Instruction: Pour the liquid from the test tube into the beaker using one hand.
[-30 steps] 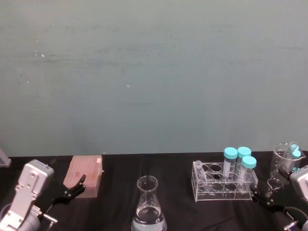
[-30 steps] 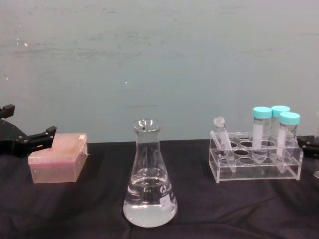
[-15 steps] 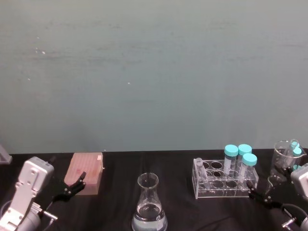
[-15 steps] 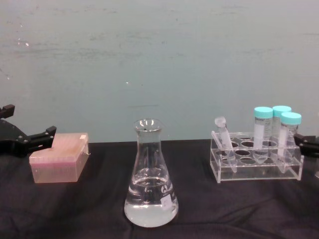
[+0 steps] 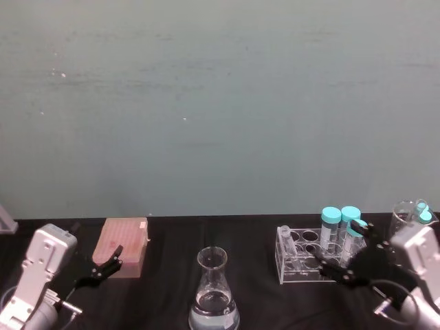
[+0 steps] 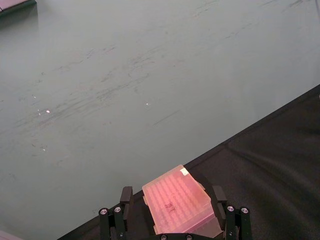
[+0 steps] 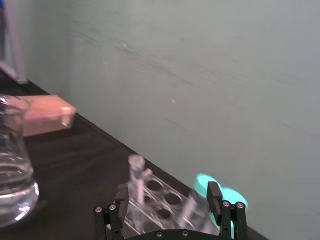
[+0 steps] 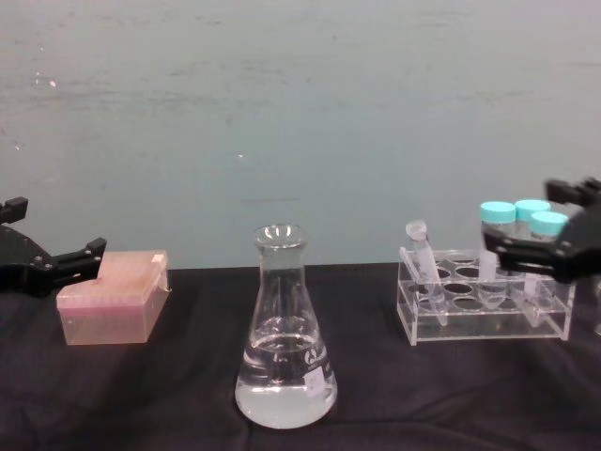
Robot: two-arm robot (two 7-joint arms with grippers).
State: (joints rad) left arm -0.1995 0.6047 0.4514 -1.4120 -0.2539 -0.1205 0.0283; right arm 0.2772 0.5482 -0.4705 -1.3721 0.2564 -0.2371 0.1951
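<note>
The slim test tube [image 8: 425,258] sits crooked in a wider rack hole [image 8: 436,274], so it will slip out and leave the rack standing when I raise it.
The test tube [image 5: 284,238] leans uncapped in the left end of a clear rack [image 5: 297,276]; in the chest view the test tube [image 8: 422,262] tilts left. Liquid inside it is too faint to tell. The beaker [image 8: 284,346], a conical flask, stands front centre with clear liquid in its base. My right gripper [image 5: 335,240] hovers open just right of the test tube, in front of the teal-capped tubes [image 8: 515,214]. In the right wrist view the test tube [image 7: 136,175] stands near one finger of the right gripper [image 7: 167,199]. My left gripper [image 5: 103,269] rests open at the left.
A pink tip box [image 8: 113,299] lies at the left, just ahead of the left gripper [image 6: 171,199]. A glass beaker with capped tubes [image 5: 410,216] stands at the far right behind the right arm. Black cloth covers the table, and a teal wall rises behind.
My right gripper has risen from the table's right edge and moved left, up to the rack. The left arm, flask and test tube have stayed put.
</note>
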